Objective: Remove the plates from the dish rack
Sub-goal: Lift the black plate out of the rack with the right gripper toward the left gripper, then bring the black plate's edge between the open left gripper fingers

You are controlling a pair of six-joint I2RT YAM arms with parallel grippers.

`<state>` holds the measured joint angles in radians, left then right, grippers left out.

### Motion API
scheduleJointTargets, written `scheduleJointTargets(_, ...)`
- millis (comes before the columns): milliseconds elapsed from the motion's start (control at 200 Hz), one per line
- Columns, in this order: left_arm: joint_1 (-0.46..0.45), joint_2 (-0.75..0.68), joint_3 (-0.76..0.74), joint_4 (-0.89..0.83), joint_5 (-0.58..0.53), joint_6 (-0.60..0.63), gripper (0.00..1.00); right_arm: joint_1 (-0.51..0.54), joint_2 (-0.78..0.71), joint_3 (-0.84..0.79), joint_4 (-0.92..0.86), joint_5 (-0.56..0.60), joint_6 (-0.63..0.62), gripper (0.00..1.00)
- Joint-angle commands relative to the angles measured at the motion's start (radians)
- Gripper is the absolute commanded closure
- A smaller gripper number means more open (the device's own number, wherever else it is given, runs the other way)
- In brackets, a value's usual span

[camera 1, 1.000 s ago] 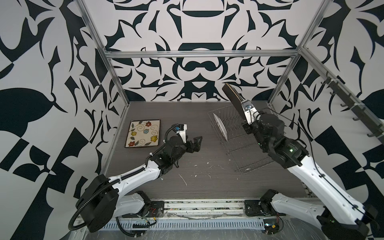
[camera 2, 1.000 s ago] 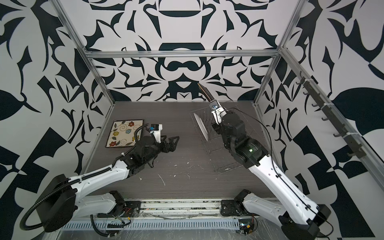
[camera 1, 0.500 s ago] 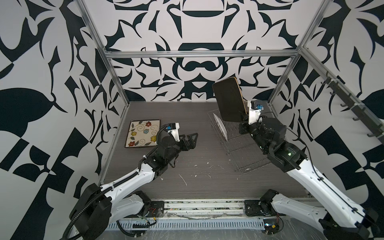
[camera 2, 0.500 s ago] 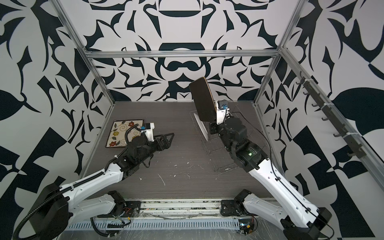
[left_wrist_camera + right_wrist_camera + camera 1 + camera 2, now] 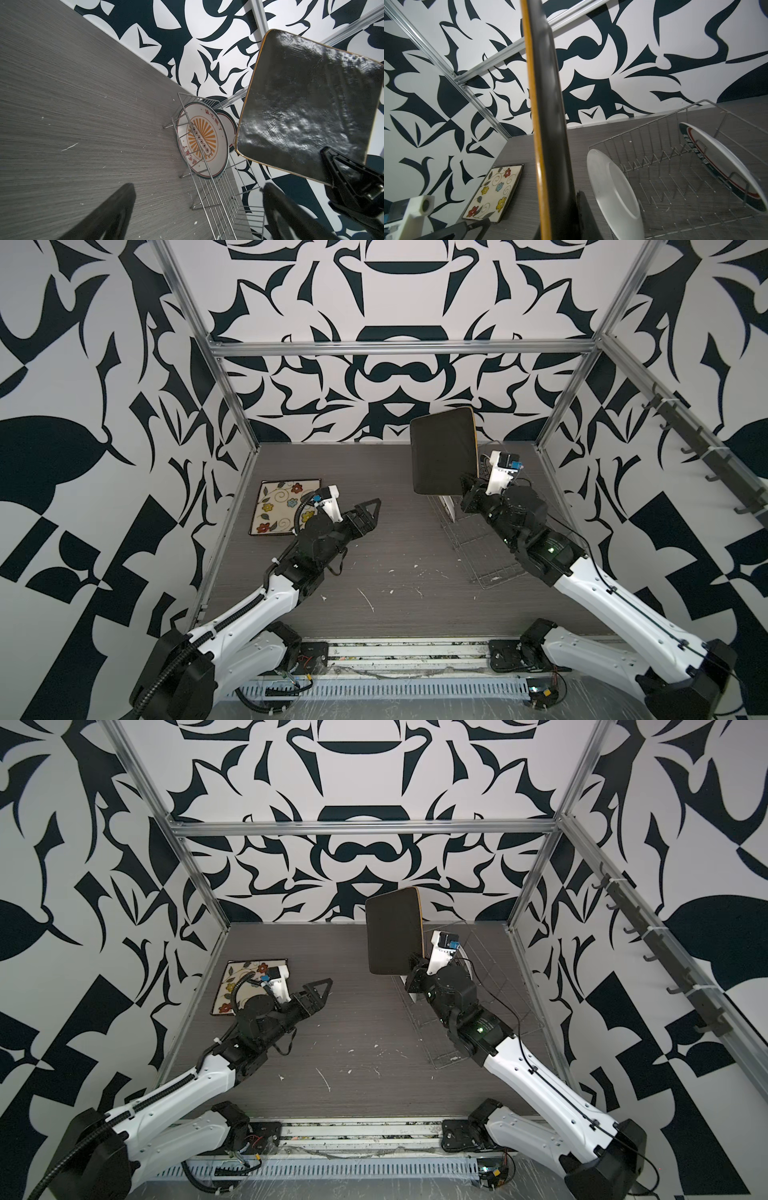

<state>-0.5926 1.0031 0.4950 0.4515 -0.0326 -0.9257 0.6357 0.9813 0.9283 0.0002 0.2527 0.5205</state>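
The black square plate's free edge (image 5: 415, 462) is a long way from my open left gripper, so my right gripper should swing the plate over to my left gripper's fingers to hand it over.
My right gripper (image 5: 467, 489) (image 5: 415, 971) (image 5: 562, 218) is shut on the lower edge of a glossy black square plate (image 5: 442, 456) (image 5: 392, 936) (image 5: 301, 104) (image 5: 548, 124). It holds the plate upright in the air over the far-left end of the silver wire dish rack (image 5: 478, 547) (image 5: 498, 986) (image 5: 216, 197) (image 5: 675, 187). Two round white plates (image 5: 201, 141) (image 5: 612, 191) (image 5: 726, 166) still stand in the rack. A cream flowered square plate (image 5: 286, 506) (image 5: 241, 977) (image 5: 494, 191) lies flat at the far left. My left gripper (image 5: 370, 510) (image 5: 320, 990) (image 5: 199, 187) is open and empty, hovering mid-table and pointing toward the rack.
Aluminium frame posts (image 5: 232, 414) and patterned walls close in the grey table (image 5: 395, 572) on three sides. A rail of dark hooks (image 5: 706, 456) runs along the right wall. Small white chips (image 5: 365, 599) lie scattered on the near part of the table.
The right gripper has turned the black plate from edge-on to broadside and carried it slightly left above the rack. The left arm has drawn a little left and back, still open.
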Motion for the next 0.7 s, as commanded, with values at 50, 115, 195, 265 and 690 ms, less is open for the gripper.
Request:
scheduleJointTargets(50, 0.033, -0.013, 0.003, 0.003, 0.071, -0.007, 0.01, 0.002, -0.003, 0.114, 0.188, -0.104, 0.078, 1.0)
scheduleJointTargets(115, 0.049, -0.009, 0.015, -0.011, 0.101, -0.013, 0.01, 0.002, 0.013, 0.131, 0.171, -0.147, 0.077, 1.0)
scheduleJointTargets(195, 0.058, -0.003, 0.027, -0.014, 0.126, -0.013, 0.01, 0.002, 0.035, 0.154, 0.151, -0.206, 0.081, 1.0)
scheduleJointTargets(265, 0.066, -0.003, 0.032, -0.008, 0.142, -0.019, 0.01, 0.002, 0.057, 0.176, 0.129, -0.259, 0.089, 1.0)
scheduleJointTargets(690, 0.11, 0.007, 0.064, 0.008, 0.202, -0.07, 0.01, -0.001, 0.093, 0.194, 0.118, -0.443, 0.143, 1.0)
